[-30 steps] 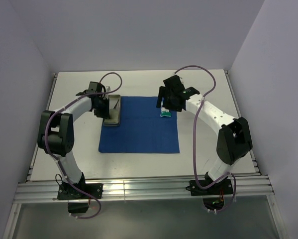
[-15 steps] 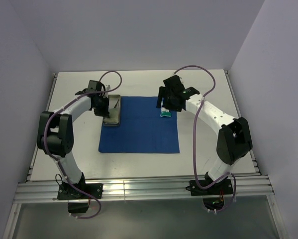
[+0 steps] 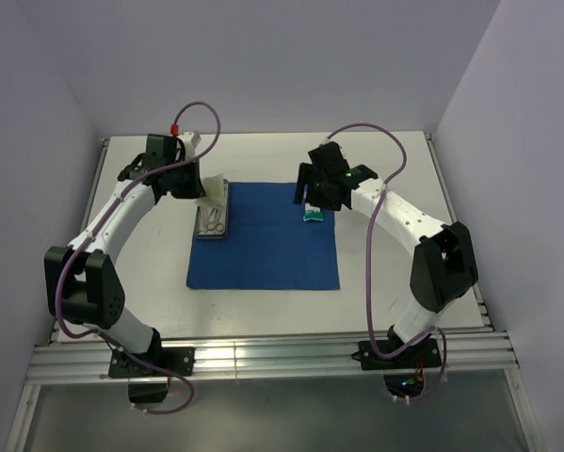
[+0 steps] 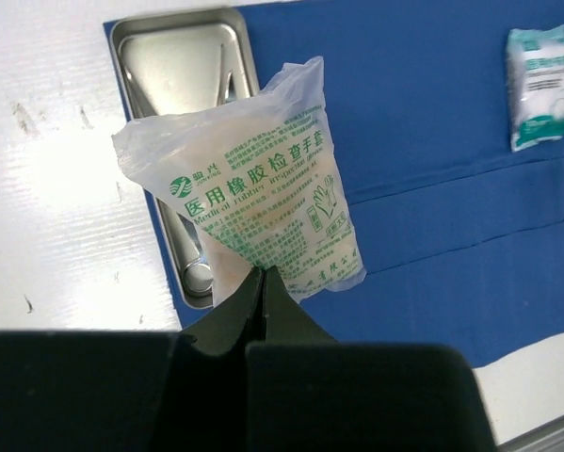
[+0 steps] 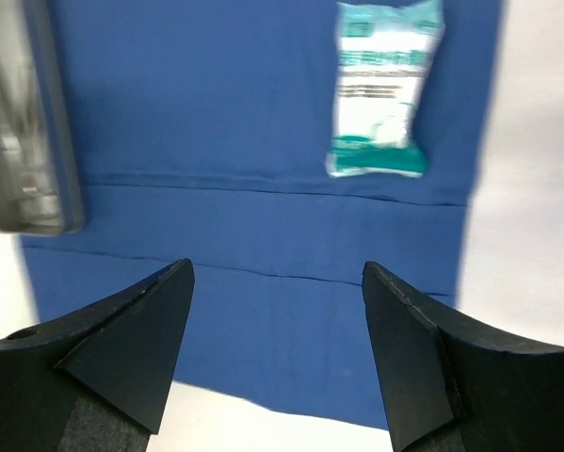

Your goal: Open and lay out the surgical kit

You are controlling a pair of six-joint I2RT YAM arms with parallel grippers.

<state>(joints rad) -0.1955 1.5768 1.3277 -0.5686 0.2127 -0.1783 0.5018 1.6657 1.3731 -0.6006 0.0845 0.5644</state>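
The glove packet (image 3: 213, 192) has its print up and there is open cloth (image 3: 283, 205) next to the green-and-white packet, so the left gripper should keep going across and let go there.
The royal-blue cloth (image 3: 263, 240) lies flat on the table. The steel tray (image 3: 213, 220) sits on its left edge with steel instruments (image 4: 198, 274) inside. My left gripper (image 3: 193, 185) is shut on the corner of a whitish glove packet (image 4: 253, 198) with green print and holds it above the tray (image 4: 178, 52). A second green-and-white packet (image 3: 313, 216) lies at the cloth's far right edge. My right gripper (image 3: 312, 196) hovers over it, open and empty. In the right wrist view the packet (image 5: 383, 89) lies ahead of the wide-open gripper (image 5: 277, 273).
White table (image 3: 385, 273) surrounds the cloth, with raised rails at its left and right edges. Grey walls enclose the back and sides. The tray also shows at the left edge of the right wrist view (image 5: 23, 122).
My left gripper has risen and drawn back to the left, lifting the glove packet out of the tray. The right arm has not moved.
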